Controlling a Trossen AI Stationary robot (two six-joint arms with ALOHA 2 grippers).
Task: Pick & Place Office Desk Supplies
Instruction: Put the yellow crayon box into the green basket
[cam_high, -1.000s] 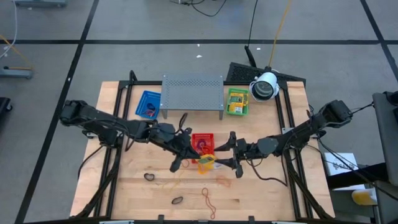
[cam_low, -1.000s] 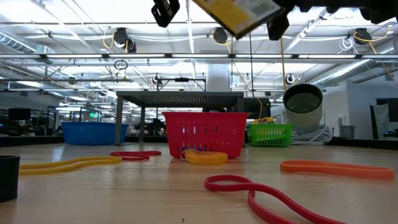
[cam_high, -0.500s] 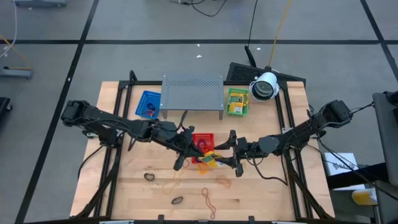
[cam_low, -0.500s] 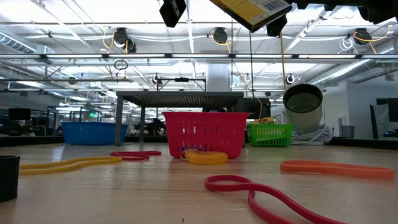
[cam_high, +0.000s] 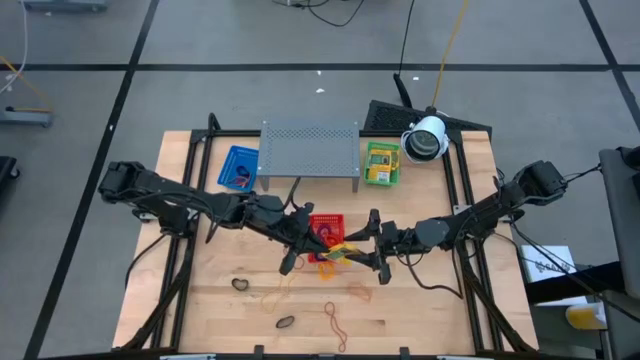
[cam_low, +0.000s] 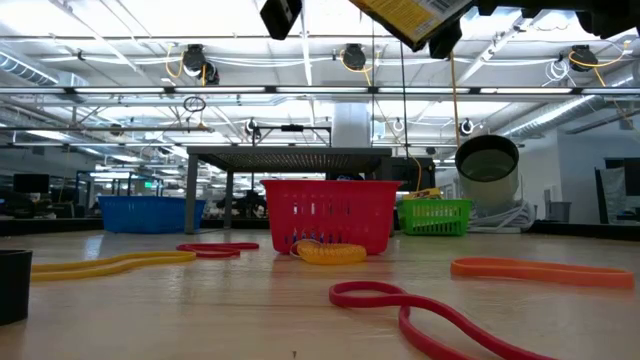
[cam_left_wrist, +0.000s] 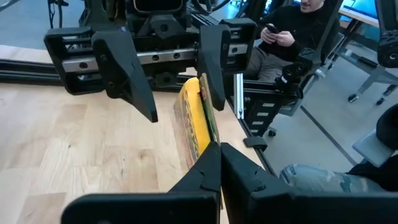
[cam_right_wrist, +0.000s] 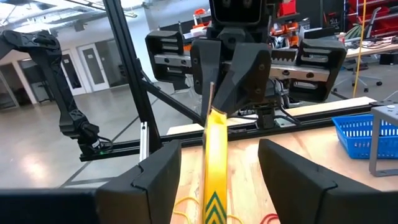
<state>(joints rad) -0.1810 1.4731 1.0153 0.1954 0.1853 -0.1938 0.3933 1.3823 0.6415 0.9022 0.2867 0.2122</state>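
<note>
The packet is in my left gripper and the green basket (cam_high: 381, 165) is on my right gripper's side, so my right gripper should grab the packet's loose end (cam_high: 353, 250) before it places the packet.
A flat yellow-and-green packet (cam_high: 338, 254) hangs in the air above the middle of the table, in front of the red basket (cam_high: 325, 228). It stands on edge between my two grippers. My left gripper (cam_high: 318, 245) is shut on it. Opposite, my right gripper (cam_right_wrist: 217, 148) is open, with one finger on each side of the packet's free end (cam_right_wrist: 216, 158) and a gap on both sides. In the low view the packet (cam_low: 412, 16) shows tilted at the top. Rubber bands (cam_high: 335, 322) lie loose on the near part of the table. My left gripper pinches the packet's end nearest it (cam_left_wrist: 204, 144) between its two shut fingers, on the two flat faces. The fingers come about level from the table's left. The packet is lifted clear, on edge, and sticks out toward the right gripper.
A grey perforated rack (cam_high: 310, 150) stands at the back, with a blue basket (cam_high: 238, 167) to its left and a green basket (cam_high: 381, 163) to its right. A white lamp-like unit (cam_high: 427, 138) sits at the far right. A person sits beyond the table (cam_left_wrist: 292, 37).
The packet in my left gripper has risen a little and tipped, its free end going up toward the right gripper; from above it now shows narrower, more on edge. Both grippers stay about where they were.
</note>
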